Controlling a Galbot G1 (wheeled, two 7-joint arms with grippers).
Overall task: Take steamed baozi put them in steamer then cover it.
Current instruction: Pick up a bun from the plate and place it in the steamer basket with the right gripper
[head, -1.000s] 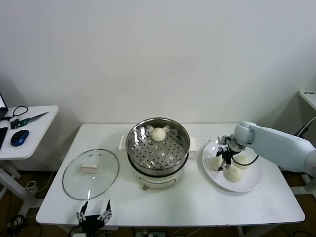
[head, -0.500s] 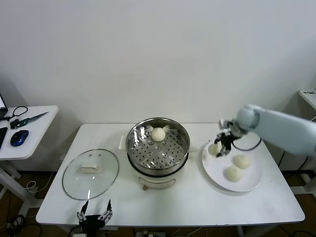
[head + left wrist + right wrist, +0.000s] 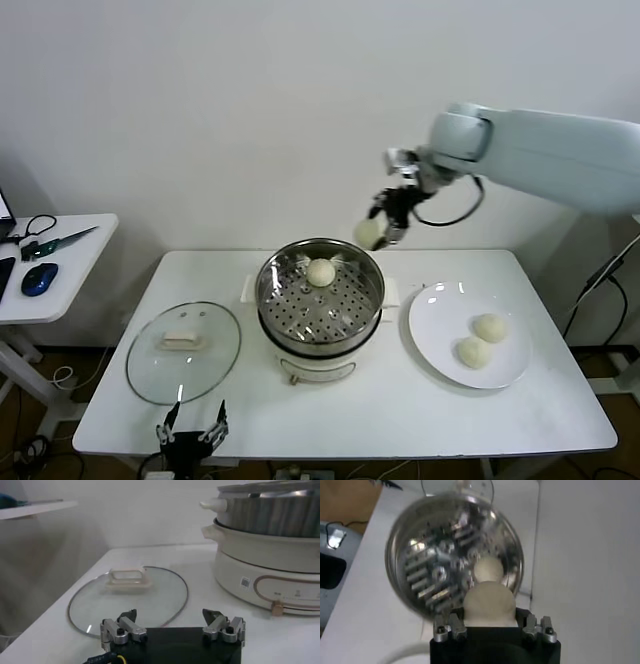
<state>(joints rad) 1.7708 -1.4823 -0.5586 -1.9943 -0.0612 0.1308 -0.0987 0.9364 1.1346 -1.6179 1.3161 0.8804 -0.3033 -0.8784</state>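
Note:
I should next move my right gripper toward the glass cover (image 3: 286, 297), because the held baozi (image 3: 367, 234) is above the steamer's rim and the tray is free there. I should then lower the baozi and let it go.
My right gripper (image 3: 378, 228) is shut on a cream-white baozi (image 3: 368, 234) and holds it in the air above the back right rim of the steamer (image 3: 322, 312). The right wrist view shows that held baozi (image 3: 489, 601) between the jaws of the right gripper (image 3: 489, 616), with the steamer (image 3: 427, 562) below. One baozi (image 3: 321, 271) lies at the back of the perforated tray. Two more baozi (image 3: 490, 327) (image 3: 474, 351) rest on the white plate (image 3: 440, 318). The glass cover (image 3: 160, 372) lies flat left of the steamer. My left gripper (image 3: 190, 432) hangs open at the table's front edge, in front of the cover (image 3: 127, 600).
A white side table (image 3: 70, 262) stands to the left with a blue mouse (image 3: 39, 279) and scissors (image 3: 55, 242) on it. The wall runs close behind the main table. The steamer's white base (image 3: 265, 575) is to one side of the left gripper (image 3: 172, 622).
The right gripper lifted a baozi off the plate and carried it up and left to above the steamer's rim. The plate went from three baozi to two. The left arm stayed still.

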